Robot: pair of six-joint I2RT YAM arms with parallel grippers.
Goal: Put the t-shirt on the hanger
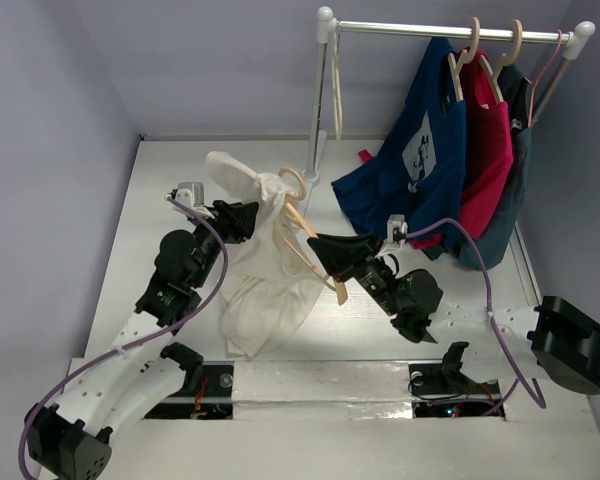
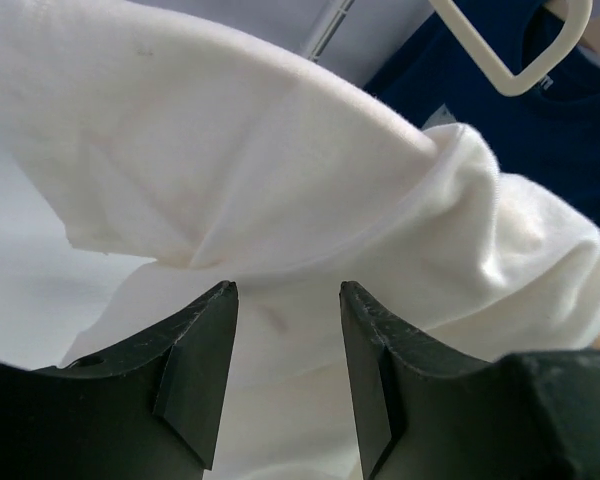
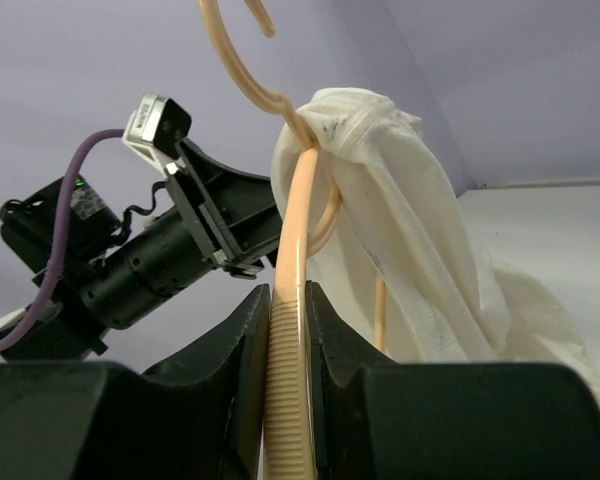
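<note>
My left gripper should move back, go up and pinch the collar's edge beside the hanger's neck, because its open fingers face the t-shirt's folds below the collar.
The cream-white t-shirt hangs in a bunched drape over the tan hanger in mid-table. My right gripper is shut on the hanger's ribbed arm and holds it up, hook on top. The t-shirt's collar is gathered around the hanger's neck. My left gripper is at the t-shirt's upper left edge. In the left wrist view its jaws stand apart, with folds of the t-shirt right in front of the tips and nothing pinched between them.
A white clothes rack stands at the back right. On it hang a navy shirt, a red shirt, a dark shirt behind, and a pink wire hanger. An empty pale hanger hangs by the rack's left post.
</note>
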